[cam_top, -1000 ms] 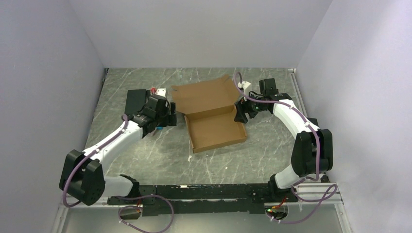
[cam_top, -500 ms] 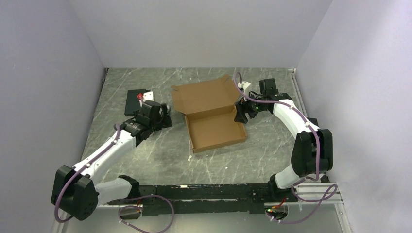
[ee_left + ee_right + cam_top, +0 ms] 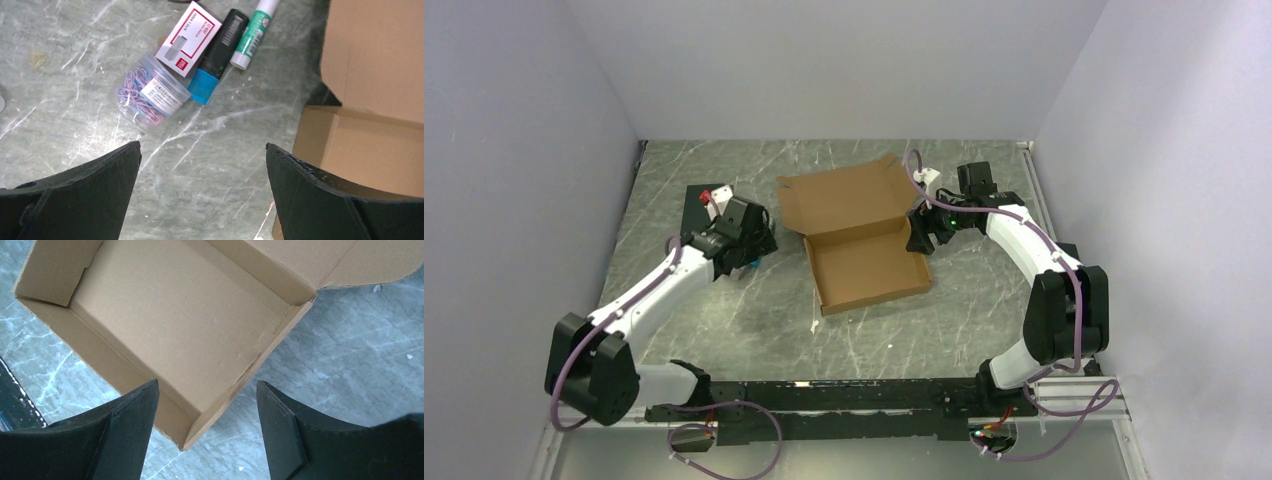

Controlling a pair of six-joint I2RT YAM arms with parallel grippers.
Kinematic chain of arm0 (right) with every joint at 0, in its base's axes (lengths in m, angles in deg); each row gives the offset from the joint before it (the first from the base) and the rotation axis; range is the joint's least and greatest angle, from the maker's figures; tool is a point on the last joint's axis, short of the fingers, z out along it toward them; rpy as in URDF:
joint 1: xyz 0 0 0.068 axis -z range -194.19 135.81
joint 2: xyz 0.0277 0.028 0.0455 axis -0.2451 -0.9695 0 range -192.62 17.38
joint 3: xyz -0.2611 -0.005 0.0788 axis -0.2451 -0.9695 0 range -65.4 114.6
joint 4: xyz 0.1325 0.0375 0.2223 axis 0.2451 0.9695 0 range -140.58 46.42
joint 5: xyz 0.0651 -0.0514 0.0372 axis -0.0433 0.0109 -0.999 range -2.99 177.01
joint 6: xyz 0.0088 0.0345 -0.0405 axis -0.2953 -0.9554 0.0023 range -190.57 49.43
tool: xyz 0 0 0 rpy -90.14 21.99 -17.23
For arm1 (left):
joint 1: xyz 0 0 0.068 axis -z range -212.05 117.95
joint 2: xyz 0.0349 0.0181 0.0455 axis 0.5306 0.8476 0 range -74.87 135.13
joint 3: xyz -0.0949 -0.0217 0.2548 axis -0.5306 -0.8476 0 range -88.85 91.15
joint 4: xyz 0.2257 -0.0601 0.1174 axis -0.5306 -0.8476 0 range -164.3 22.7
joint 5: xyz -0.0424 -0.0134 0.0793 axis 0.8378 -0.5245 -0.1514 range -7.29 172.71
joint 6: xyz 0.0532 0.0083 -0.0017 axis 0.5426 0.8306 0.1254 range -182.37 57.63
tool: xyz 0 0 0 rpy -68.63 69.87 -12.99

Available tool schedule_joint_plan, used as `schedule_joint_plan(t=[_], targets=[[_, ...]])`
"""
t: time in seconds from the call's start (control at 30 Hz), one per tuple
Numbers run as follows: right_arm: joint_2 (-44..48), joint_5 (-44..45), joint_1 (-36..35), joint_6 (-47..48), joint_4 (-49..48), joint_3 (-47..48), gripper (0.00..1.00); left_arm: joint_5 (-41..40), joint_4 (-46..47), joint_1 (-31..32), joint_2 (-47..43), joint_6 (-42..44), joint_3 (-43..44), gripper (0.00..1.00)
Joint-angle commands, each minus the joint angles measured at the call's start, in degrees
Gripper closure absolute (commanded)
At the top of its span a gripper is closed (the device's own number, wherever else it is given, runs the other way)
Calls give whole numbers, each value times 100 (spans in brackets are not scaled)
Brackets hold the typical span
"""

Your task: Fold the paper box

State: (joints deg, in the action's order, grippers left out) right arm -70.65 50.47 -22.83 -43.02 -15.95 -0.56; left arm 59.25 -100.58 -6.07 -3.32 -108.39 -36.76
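Note:
I should keep moving my left gripper's open fingers toward the jar of paper clips (image 3: 148,93) until they are on either side of it. The jar's near side (image 3: 144,120) faces them and is clear of the things around it.
The brown cardboard paper box (image 3: 864,265) sits mid-table as a shallow tray with its lid (image 3: 844,198) laid open toward the back. My right gripper (image 3: 917,238) is open above the tray's right wall, near its corner (image 3: 192,440); the tray's inside fills the right wrist view (image 3: 175,325). My left gripper (image 3: 759,245) is open and empty over bare table left of the box, whose left wall shows in the left wrist view (image 3: 365,150).
Left of the box lie a jar of coloured paper clips (image 3: 150,92), a staples packet (image 3: 187,32), a black and blue marker (image 3: 220,47) and a glue stick (image 3: 252,32). A black flat item (image 3: 696,205) lies at the back left.
My left arm shifted a little to the left. The right arm and the box have not moved.

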Motion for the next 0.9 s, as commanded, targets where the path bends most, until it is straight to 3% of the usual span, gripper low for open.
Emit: schedule_joint_plan(t=[0.0,0.17,0.57,0.87], targets=[[85,-183,30,117,19,124,25,-560,-1000,-23,531,-879,664,0],[71,-161,33,112,25,126,25,-791,-1393,-114,1134,-1351,940,1],[-3,-196,32,111,44,125,25,-163,-289,-955,1190,-1413,386,5],[-29,-196,30,116,44,125,25,199,-71,-1259,1519,-1390,412,21]])
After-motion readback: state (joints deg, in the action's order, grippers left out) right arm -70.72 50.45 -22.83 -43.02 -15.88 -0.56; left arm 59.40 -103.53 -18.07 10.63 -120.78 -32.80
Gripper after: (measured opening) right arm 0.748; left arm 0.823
